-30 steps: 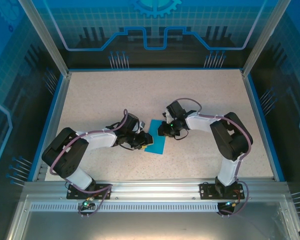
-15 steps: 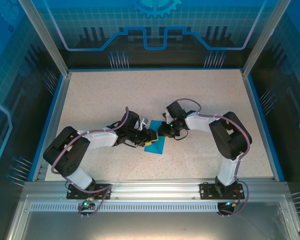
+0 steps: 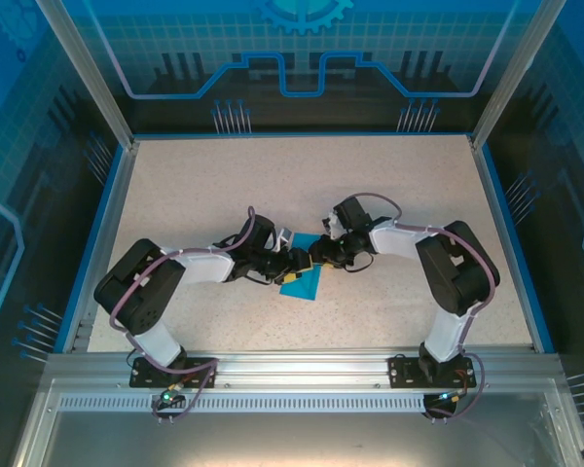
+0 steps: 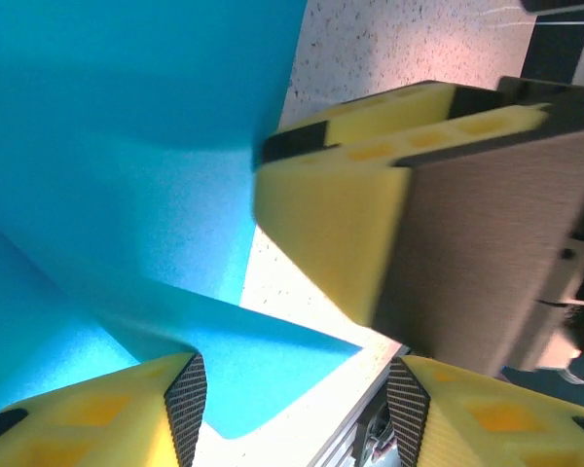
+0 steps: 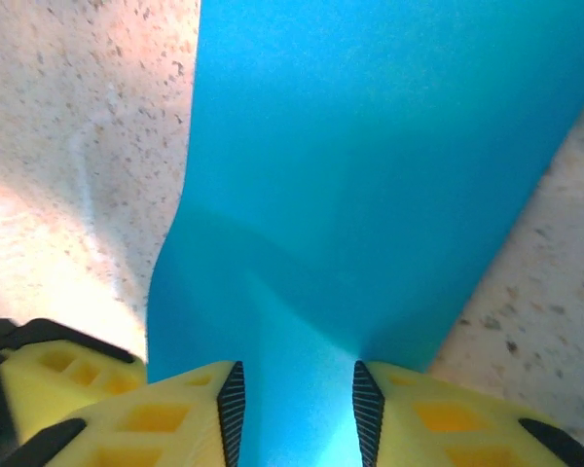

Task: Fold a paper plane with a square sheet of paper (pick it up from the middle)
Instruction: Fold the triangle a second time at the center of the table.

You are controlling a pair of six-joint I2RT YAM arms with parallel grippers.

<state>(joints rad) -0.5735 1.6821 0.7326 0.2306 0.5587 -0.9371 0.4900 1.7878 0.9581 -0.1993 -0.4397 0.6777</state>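
Next, I shift my right gripper, as its open fingers straddle the blue paper [image 5: 297,399] beside the crease's end, over to that end [image 5: 356,350] and close it on the crease.
The oblong sheet of paper [image 3: 302,284], bright blue, lies buckled at the table's middle between the two grippers. My left gripper [image 3: 294,265] reaches it from the left. In the left wrist view its jaws [image 4: 297,413] stand wide apart over a pointed blue corner [image 4: 273,360], and neither pad touches the corner. My right gripper [image 3: 318,255] comes from the right and its yellow finger [image 4: 341,233] hangs close in front of the left one. In the right wrist view a raised ridge of the paper [image 5: 370,175] runs between the parted pads of the right gripper [image 5: 294,413].
The speckled beige table [image 3: 224,185] has a blue rim. An aluminium rail [image 3: 302,365] runs along the near edge, where both arm bases stand. Free tabletop lies behind and to both sides of the grippers.
Both grippers have opened wider. The left gripper has slid right, close to the right one. The sheet has bunched up, so less blue shows from above.
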